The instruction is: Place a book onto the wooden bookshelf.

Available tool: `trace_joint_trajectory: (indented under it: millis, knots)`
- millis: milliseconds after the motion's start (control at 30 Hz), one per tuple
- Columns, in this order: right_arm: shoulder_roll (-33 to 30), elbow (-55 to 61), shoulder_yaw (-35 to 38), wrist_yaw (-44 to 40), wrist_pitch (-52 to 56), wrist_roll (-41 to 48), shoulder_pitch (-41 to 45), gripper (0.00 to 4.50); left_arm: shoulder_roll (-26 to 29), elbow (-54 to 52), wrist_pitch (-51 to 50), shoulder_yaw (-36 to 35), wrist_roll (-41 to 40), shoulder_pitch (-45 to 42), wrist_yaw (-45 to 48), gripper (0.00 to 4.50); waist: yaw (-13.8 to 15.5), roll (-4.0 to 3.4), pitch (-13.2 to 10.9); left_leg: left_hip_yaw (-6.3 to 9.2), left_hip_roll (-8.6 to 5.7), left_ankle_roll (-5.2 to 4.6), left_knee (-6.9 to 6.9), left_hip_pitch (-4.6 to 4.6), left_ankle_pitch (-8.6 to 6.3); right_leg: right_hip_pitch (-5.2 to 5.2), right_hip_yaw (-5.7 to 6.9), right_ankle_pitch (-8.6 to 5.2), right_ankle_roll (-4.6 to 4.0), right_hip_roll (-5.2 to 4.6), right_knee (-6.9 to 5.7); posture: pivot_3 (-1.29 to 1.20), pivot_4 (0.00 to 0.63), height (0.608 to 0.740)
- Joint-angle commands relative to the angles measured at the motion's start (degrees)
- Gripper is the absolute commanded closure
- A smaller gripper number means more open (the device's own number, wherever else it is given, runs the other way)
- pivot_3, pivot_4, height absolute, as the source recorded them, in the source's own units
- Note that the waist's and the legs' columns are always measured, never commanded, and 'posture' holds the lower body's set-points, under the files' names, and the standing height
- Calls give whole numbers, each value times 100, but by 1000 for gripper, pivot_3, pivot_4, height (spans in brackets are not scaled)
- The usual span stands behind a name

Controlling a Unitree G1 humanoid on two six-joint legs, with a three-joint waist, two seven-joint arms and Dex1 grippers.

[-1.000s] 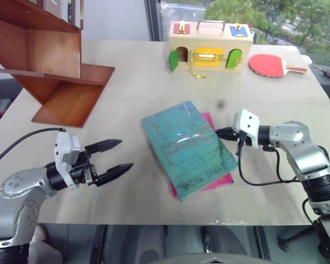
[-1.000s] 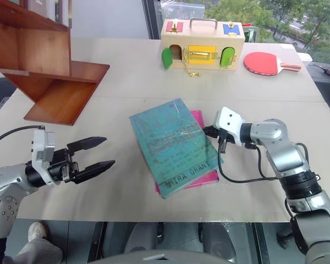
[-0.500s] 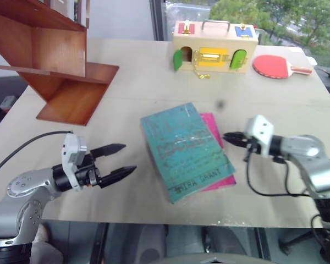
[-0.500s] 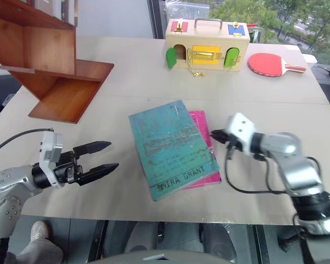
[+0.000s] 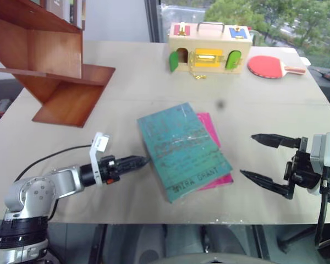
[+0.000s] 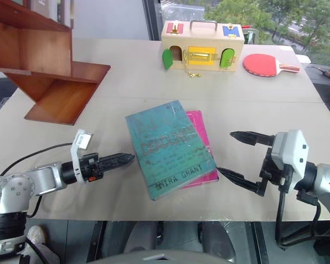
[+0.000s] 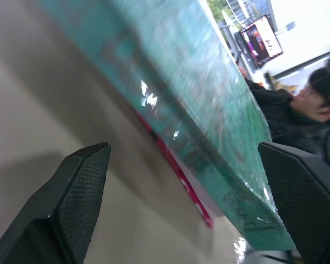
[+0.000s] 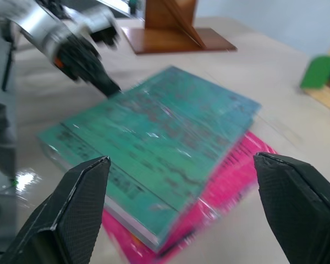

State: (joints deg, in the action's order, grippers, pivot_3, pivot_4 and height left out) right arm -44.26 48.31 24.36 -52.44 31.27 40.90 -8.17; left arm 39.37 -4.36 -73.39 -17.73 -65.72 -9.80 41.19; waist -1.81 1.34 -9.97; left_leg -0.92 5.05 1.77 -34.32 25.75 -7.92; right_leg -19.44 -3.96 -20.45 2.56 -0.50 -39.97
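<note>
The teal-green book's spine sticks out over the pink book on the bookshelf's side, so next I clamp the spine [image 5: 157,169] with my left gripper and lift the teal-green book off.
The teal-green book [image 5: 181,149] lies flat on the table [image 5: 126,99], resting partly on a smaller pink book [image 5: 211,127]. My left gripper [image 5: 138,161] lies low on the table, pointing at the book's left edge with its tips right at that edge; in the left wrist view its fingers [image 7: 77,192] stand wide open with the book's edge [image 7: 209,126] ahead of them. My right gripper [image 5: 247,156] is open, empty, and apart from the books on their right. The wooden bookshelf [image 5: 49,60] stands at the far left.
A pale wooden box [image 5: 209,47] with coloured doors and a red paddle [image 5: 270,66] sit at the far edge. The table's near edge runs just below the books. A seated person [image 7: 313,104] is in the background of the left wrist view.
My right gripper has opened and drawn back to the right, away from the books. My left gripper has rolled and moved right, up to the teal book's left edge.
</note>
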Motion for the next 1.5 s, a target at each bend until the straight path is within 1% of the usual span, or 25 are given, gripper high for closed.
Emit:
trace_joint_trajectory:
  millis: [33, 167, 300, 367, 400, 467, 500, 567, 600, 667, 767, 833, 900, 967, 1067, 1133, 1233, 1367, 1500]
  knots:
    - [-87, 437, 12, 258, -31, 109, -68, 81, -631, 453, -734, -171, -700, -354, -899, 0, 31, 4, 2, 2, 0, 0, -1, 2, 0, 0, 1, 0, 0, 1, 0, 0, 150, 740]
    - [-136, 502, 0, 404, -39, 85, -147, 81, -1310, 999, -898, -422, -1103, -773, -1809, 0, 108, 15, 8, 12, 0, 0, -9, 4, 0, 7, 10, 1, 1, 3, 3, 0, 150, 740]
    - [-164, 514, -18, 534, -64, 95, -154, 81, -1870, 1226, -914, -418, -1248, -930, -2477, 0, 114, 10, 11, 14, -2, 0, -12, 1, 0, 12, 11, 1, 1, 2, 1, 0, 150, 740]
    - [-191, 495, -13, 551, -76, 94, -160, 0, -2009, 1397, -984, -516, -1429, -996, -2729, 547, 125, 9, 13, 17, -4, 0, -13, -1, 0, 17, 15, 1, 1, 1, 2, 0, 150, 740]
    - [-201, 484, -13, 550, -90, 88, -168, 0, -2027, 1420, -1034, -545, -1523, -1003, -2807, 927, 119, 9, 13, 20, -6, 0, -14, -3, 0, 21, 17, 1, 1, 1, 3, 0, 150, 740]
    - [-220, 464, -29, 552, -124, 70, -179, 0, -2036, 1454, -1093, -584, -1722, -1011, -2938, 1805, 115, 7, 15, 21, -6, 0, -14, -3, 0, 21, 17, 1, 1, 1, 3, 0, 150, 740]
    - [-223, 447, -46, 552, -145, 53, -184, 0, -2027, 1464, -1103, -599, -1809, -1007, -3009, 2343, 114, 7, 15, 21, -6, 0, -13, -3, 0, 21, 17, 1, 1, 2, 3, 0, 150, 740]
    - [-222, 416, -101, 552, -188, -3, -169, 0, -1981, 1490, -1112, -632, -1973, -1000, -3119, 3150, 113, 7, 15, 22, -6, 1, -13, -3, 0, 21, 18, 1, 1, 2, 3, 0, 150, 740]
    - [-214, 399, -123, 548, -209, -19, -158, 0, -1933, 1492, -1115, -652, -2065, -985, -3150, 3744, 113, 7, 15, 22, -6, 1, -13, -3, 0, 21, 18, 1, 1, 2, 3, 0, 150, 740]
    - [-197, 350, -206, 539, -264, -72, -112, 0, -1717, 1435, -1111, -761, -2385, -930, -3110, 4465, 109, 9, 15, 22, -7, 1, -13, -2, 0, 21, 18, 1, 1, 1, 4, 0, 150, 740]
    - [-172, 250, -337, 529, -355, -101, -7, 0, -1277, 1291, -1005, -910, -2671, -861, -3034, 4465, 64, 10, 14, 24, -3, 1, -11, -4, 1, 20, 17, 1, 1, 6, 3, 0, 150, 740]
    - [-148, 129, -497, 498, -454, -147, 129, 0, -915, 1445, -804, -1117, -2815, -959, -3038, 4465, 65, 11, 13, 24, -1, 2, -10, -5, 1, 19, 17, 1, 0, 8, 4, 0, 150, 740]
    - [-103, -48, -711, 460, -552, -200, 322, 0, -509, 1463, -619, -1295, -2698, -1076, -2813, 4465, 77, 16, 11, 25, -2, 2, -10, -5, 1, 19, 18, 1, 0, 6, 4, 0, 150, 740]
    - [-19, -287, -1002, 422, -668, -269, 635, 0, -117, 1416, -293, -1408, -2388, -1381, -2633, 4465, 89, 24, 5, 27, -2, 2, -10, -3, 1, 18, 22, 1, 0, 6, 5, 0, 150, 740]
    - [145, -604, -1325, 375, -840, -377, 1011, 0, 111, 1657, -280, -1433, -2771, -1836, -2883, 4465, 127, 28, 2, 29, -6, 3, -10, 0, 1, 19, 29, 1, 0, 0, 8, 0, 150, 740]
    - [211, -780, -1510, 321, -950, -508, 1159, 0, 94, 1614, -396, -1296, -2834, -1777, -2978, 4465, 133, 27, 3, 32, -15, 2, -10, 5, 0, 19, 33, 1, 0, -10, 12, 0, 150, 740]
    - [285, -925, -1668, 281, -1074, -610, 1275, 0, -177, 1430, -280, -1112, -2685, -1470, -3242, 4465, 120, 26, 3, 22, -36, -4, 2, 7, -3, 19, 28, -9, 17, -33, 16, 0, 150, 740]
    - [286, -968, -1694, 259, -1120, -648, 1317, 0, -651, 1259, -56, -987, -3083, -1268, -3707, 4465, 140, 36, -2, 32, -34, 20, 7, 22, 12, 9, 39, -11, 18, -31, 19, 0, 150, 740]
    - [227, -981, -1597, 241, -1155, -690, 1253, 0, -1039, 1339, -42, -630, -3274, -1123, -3983, 4465, 156, 35, -2, 42, -43, 10, -2, 17, 7, 20, 47, -11, 18, -38, 11, 0, 150, 740]
